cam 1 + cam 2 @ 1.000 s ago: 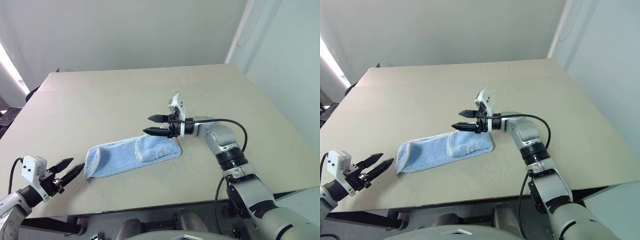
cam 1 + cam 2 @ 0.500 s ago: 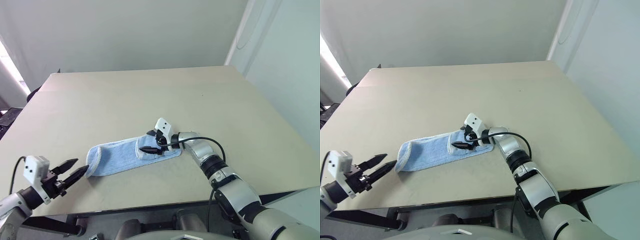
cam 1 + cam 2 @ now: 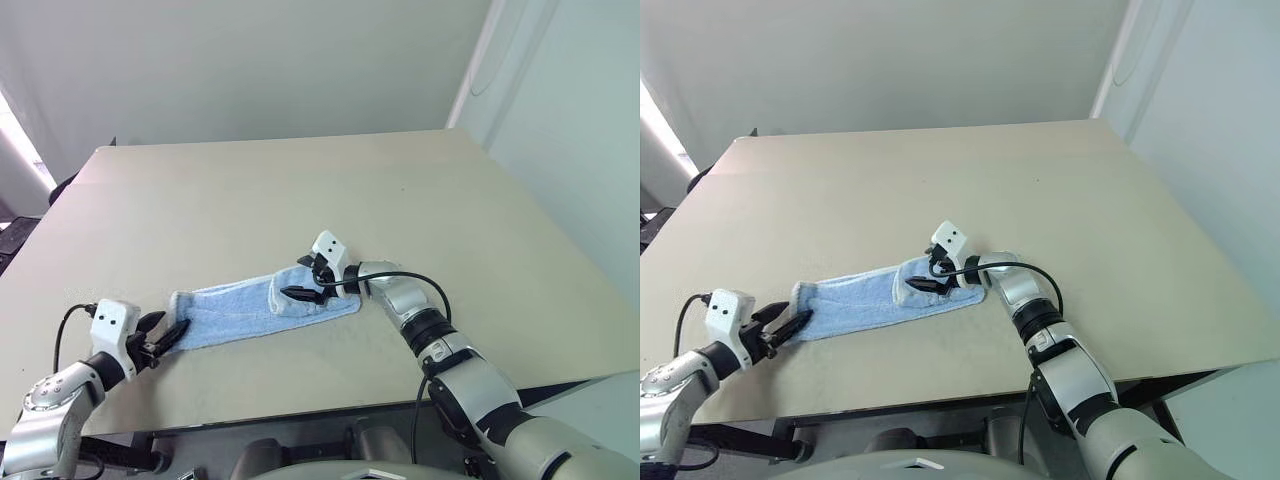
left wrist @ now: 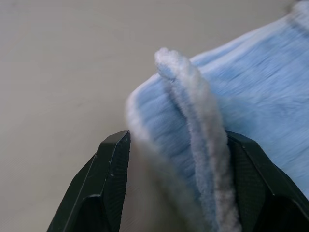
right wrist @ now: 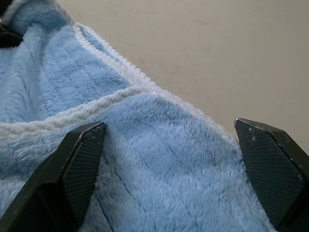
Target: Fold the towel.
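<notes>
I expect the towel's raised end [image 3: 179, 307] to reach the flap's far fold when I fold it over, because the towel's thin part [image 3: 230, 312] is about as long as the flap.
The towel [image 3: 235, 308] is a light-blue terry strip with white edging, lying across the tan table [image 3: 300, 180]. Its right part is doubled over into a thicker flap [image 3: 325, 300]. My right gripper [image 3: 293, 278] is low over that flap, open, with both fingers spread wide above the blue pile [image 5: 164, 159]. My left gripper [image 3: 172, 326] is at the towel's left end, open. The left wrist view shows the end's curled white-edged rim [image 4: 193, 125] standing between its two fingers [image 4: 108, 183], not pinched.
The table's front edge [image 3: 250, 410] runs just behind my left gripper. A black cable [image 3: 410, 282] loops along my right forearm. The far half of the table is bare, with a grey wall [image 3: 250, 60] behind it.
My left gripper has moved right, onto the towel's left end, which now sits between its fingers. My right gripper has dropped onto the folded flap and opened wider.
</notes>
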Available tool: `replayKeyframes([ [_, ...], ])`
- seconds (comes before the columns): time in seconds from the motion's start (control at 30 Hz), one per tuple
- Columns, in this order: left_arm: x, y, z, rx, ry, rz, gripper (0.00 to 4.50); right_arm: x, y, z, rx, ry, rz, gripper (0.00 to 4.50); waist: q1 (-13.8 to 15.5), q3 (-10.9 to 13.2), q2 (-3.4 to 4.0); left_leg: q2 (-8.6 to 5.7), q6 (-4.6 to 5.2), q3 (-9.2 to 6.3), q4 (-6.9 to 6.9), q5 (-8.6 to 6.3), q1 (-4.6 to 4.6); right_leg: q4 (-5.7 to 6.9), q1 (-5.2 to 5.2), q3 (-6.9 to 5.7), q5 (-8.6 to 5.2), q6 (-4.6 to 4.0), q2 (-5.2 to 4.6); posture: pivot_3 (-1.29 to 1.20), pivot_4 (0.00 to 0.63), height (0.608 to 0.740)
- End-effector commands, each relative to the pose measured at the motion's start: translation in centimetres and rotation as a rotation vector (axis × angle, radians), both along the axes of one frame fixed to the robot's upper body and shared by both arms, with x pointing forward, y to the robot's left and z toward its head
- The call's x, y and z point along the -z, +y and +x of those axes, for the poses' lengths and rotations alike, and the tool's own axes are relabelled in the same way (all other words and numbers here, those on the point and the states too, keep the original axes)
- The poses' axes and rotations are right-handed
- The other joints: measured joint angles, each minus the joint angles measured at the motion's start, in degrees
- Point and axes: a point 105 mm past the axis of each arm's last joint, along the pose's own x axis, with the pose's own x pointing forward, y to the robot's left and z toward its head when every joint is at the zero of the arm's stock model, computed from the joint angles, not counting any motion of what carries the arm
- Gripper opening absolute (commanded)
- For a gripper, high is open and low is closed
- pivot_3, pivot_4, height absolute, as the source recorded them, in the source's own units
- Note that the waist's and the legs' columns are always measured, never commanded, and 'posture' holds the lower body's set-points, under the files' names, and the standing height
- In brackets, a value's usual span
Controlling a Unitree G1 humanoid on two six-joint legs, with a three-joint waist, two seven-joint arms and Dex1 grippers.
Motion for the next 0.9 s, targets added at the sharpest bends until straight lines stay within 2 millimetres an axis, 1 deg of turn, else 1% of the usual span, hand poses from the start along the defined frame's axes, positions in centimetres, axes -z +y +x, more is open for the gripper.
replayKeyframes([
  [0.03,-2.2,1.0,0.0,-0.003,-0.049,-0.015,2.91,-0.8,0.1,-0.1,-0.026,-0.035,-0.001,4.49,0.05,0.0,-0.01,0.0,0.0,-0.01,0.0,0.0,0.0,0.0,0.0,0.0,0.0,0.0,-0.01,0.0,0.0,0.74],
  [0.13,-2.5,1.2,-0.5,-0.005,-0.021,-0.072,2.91,-0.5,-0.1,-0.3,-0.043,-0.037,-0.018,4.49,0.07,0.01,0.02,-0.01,0.0,-0.01,0.01,0.0,0.0,0.0,0.02,0.01,0.0,-0.01,-0.04,0.0,0.0,0.74],
  [0.27,-1.7,2.1,-0.5,-0.063,0.038,-0.099,2.91,-0.9,-0.1,-0.4,-0.049,-0.04,0.003,4.49,0.1,0.0,0.01,-0.02,0.0,-0.03,0.01,0.0,0.01,0.01,0.03,-0.01,-0.01,-0.01,-0.03,0.0,0.0,0.74],
  [0.33,-1.5,1.9,-0.6,-0.071,0.061,-0.13,2.91,-1.7,0.0,-0.5,-0.058,-0.041,0.038,4.49,0.09,0.0,0.01,-0.02,0.0,-0.03,0.01,0.0,0.01,0.02,0.03,-0.01,-0.01,-0.01,-0.03,0.0,0.0,0.74],
  [0.43,-2.6,0.9,-0.9,-0.022,0.048,-0.197,2.91,-2.9,0.3,-0.8,-0.07,-0.033,0.098,4.49,0.04,0.0,0.01,-0.01,0.0,-0.04,0.0,0.0,-0.01,0.01,0.01,-0.01,0.0,0.0,-0.03,0.0,0.0,0.74],
  [0.5,-3.1,0.2,-1.4,-0.001,0.071,-0.278,2.91,-3.4,0.5,-0.8,-0.064,-0.027,0.123,4.49,-0.01,0.0,0.0,-0.01,-0.01,-0.04,0.0,0.0,-0.02,0.01,0.0,-0.01,0.0,0.0,-0.04,0.0,0.0,0.74],
  [0.6,-3.6,-0.3,-1.8,-0.005,0.099,-0.387,3.52,-3.8,0.7,-0.7,-0.05,-0.016,0.14,4.5,0.05,0.01,0.01,-0.01,-0.01,-0.05,0.0,0.0,-0.01,0.02,0.0,-0.01,-0.01,-0.01,-0.04,0.0,0.0,0.74],
  [0.7,-3.1,-0.3,-1.9,-0.042,0.161,-0.411,4.47,-3.8,0.9,-0.5,-0.025,0.013,0.157,4.5,0.05,0.02,0.03,-0.01,-0.01,-0.07,0.01,0.0,0.01,0.07,0.0,-0.02,-0.01,-0.02,-0.02,0.0,0.0,0.74],
  [0.77,-1.5,0.0,-2.4,-0.079,0.284,-0.346,4.47,-4.2,1.1,-0.6,-0.025,0.043,0.185,4.5,0.05,0.02,0.02,-0.02,-0.01,-0.07,0.01,0.0,0.02,0.08,0.0,-0.02,-0.02,-0.03,-0.01,0.0,0.0,0.74],
  [0.83,-1.2,0.0,-2.5,-0.083,0.321,-0.341,4.47,-4.6,1.1,-0.8,-0.033,0.077,0.202,4.5,0.05,0.03,0.04,-0.02,-0.01,-0.09,0.01,0.0,0.03,0.09,0.02,-0.03,-0.04,-0.06,0.0,0.0,0.0,0.74],
  [0.9,-1.4,-0.2,-2.1,-0.084,0.328,-0.368,4.47,-5.1,1.1,-0.7,-0.031,0.085,0.209,4.5,0.05,0.08,0.22,-0.06,-0.01,-0.07,0.01,0.0,0.03,0.08,0.02,-0.03,-0.1,-0.17,-0.02,0.0,0.0,0.74],
])
